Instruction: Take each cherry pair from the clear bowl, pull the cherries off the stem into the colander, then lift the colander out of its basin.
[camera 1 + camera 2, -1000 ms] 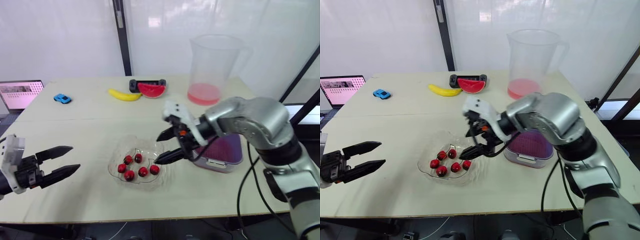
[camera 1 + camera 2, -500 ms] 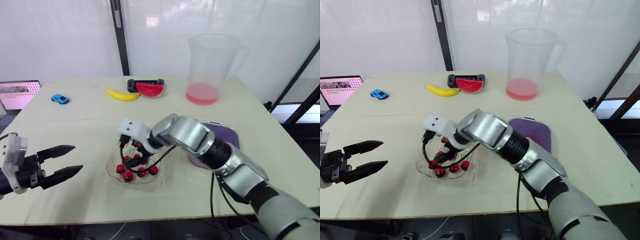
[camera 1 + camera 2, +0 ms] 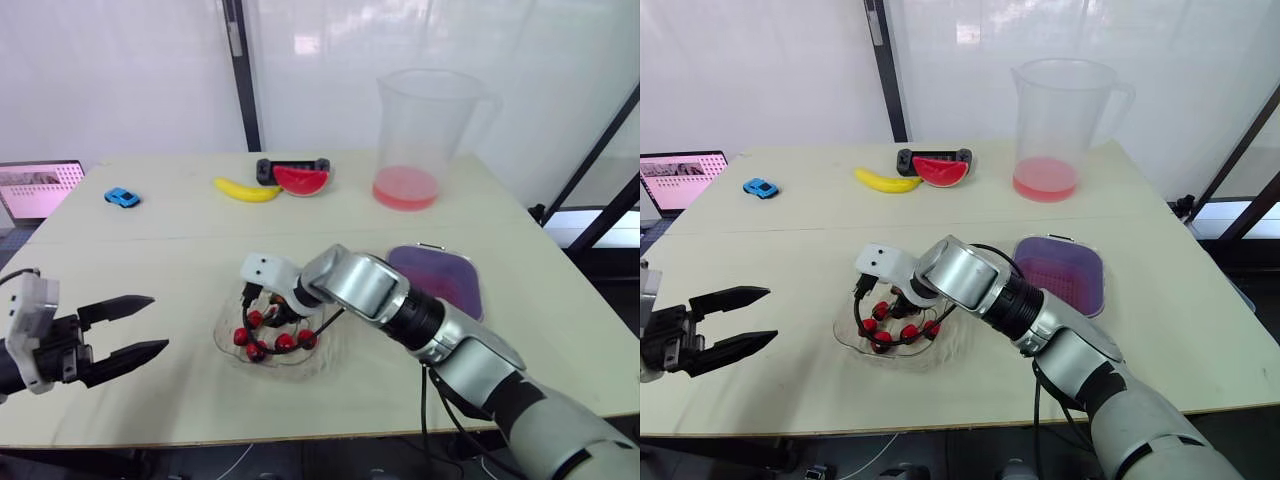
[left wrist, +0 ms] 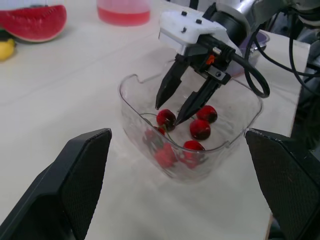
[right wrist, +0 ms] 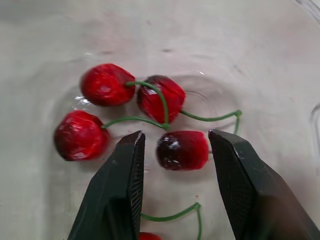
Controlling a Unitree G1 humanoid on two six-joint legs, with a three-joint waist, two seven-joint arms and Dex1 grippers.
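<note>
The thin stem (image 4: 148,114) is arching among separate round cherries, so each cherry (image 4: 166,118) will come off by itself when I pull, and the bent stem will stay whole.
The clear bowl (image 3: 226,341) sits near the table's front with several red cherries (image 4: 200,129) on green stems inside. My right gripper (image 3: 270,318) reaches down into it, open. In the right wrist view its fingers (image 5: 120,190) stand on either side of one dark cherry (image 5: 182,150), with a small gap on each side. Other stemmed cherries (image 5: 105,84) lie just beyond. My left gripper (image 3: 157,322) hovers open above the table, well left of the bowl, holding nothing. The purple colander (image 3: 437,280) rests in its basin to the right of the bowl.
A tall clear pitcher (image 3: 420,130) with pink liquid stands at the back right. A banana (image 3: 247,189), a watermelon slice (image 3: 302,179) and a black controller (image 3: 290,165) lie at the back. A blue toy car (image 3: 123,197) and a laptop (image 3: 35,188) are far left.
My right arm swung left from beside the colander and lowered its open fingers into the bowl among the cherries. The left gripper has hardly moved.
</note>
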